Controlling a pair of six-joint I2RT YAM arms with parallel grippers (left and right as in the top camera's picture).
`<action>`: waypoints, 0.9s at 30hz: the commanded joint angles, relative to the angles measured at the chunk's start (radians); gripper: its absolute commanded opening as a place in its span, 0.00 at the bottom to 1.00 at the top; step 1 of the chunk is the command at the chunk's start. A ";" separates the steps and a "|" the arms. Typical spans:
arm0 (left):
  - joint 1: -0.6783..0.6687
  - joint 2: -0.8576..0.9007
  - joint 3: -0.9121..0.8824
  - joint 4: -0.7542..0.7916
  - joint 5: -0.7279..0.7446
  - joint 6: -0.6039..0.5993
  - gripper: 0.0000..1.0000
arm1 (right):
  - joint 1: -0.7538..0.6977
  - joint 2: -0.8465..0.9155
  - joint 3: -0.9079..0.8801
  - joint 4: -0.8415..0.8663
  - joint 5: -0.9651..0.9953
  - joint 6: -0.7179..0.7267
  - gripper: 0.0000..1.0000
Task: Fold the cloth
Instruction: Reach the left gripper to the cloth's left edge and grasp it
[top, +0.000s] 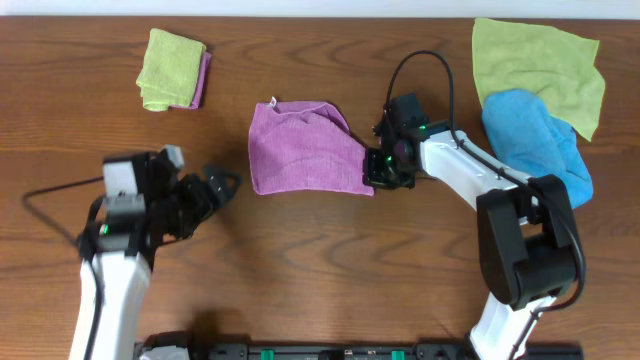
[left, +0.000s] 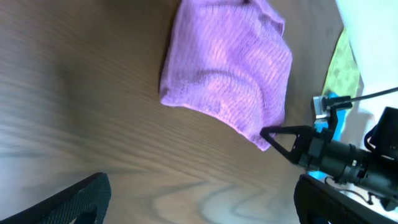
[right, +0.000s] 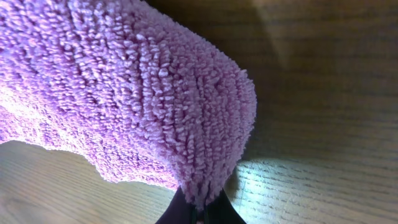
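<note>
My right gripper is holding one near corner of the purple cloth (top: 368, 189), and the other (top: 259, 188) is lying free. My left gripper keeps moving to that free corner until it closes.
The purple cloth (top: 300, 150) lies in the middle of the table, bunched into a rough rectangle, with a small white tag at its far left corner. It also shows in the left wrist view (left: 230, 68) and fills the right wrist view (right: 124, 93). My right gripper (top: 376, 172) is shut on the cloth's near right corner; the fingertips (right: 199, 211) pinch the terry edge, lifted slightly off the wood. My left gripper (top: 215, 187) is open and empty, over bare table left of the cloth, its fingers (left: 199, 205) wide apart.
A folded yellow-green cloth (top: 170, 68) with a purple one beneath lies at the far left. A spread yellow-green cloth (top: 540, 65) and a bright blue cloth (top: 530, 135) lie at the far right, behind my right arm. The table is dark wood (top: 320, 280).
</note>
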 joint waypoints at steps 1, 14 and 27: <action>-0.004 0.108 0.016 0.038 0.120 -0.012 0.95 | 0.006 0.011 -0.003 -0.005 -0.005 0.002 0.01; -0.006 0.452 0.016 0.302 0.207 -0.028 0.97 | 0.006 0.011 -0.003 -0.004 -0.031 0.009 0.01; -0.091 0.568 0.016 0.462 0.146 -0.060 0.93 | 0.006 0.011 -0.003 -0.004 -0.048 0.009 0.01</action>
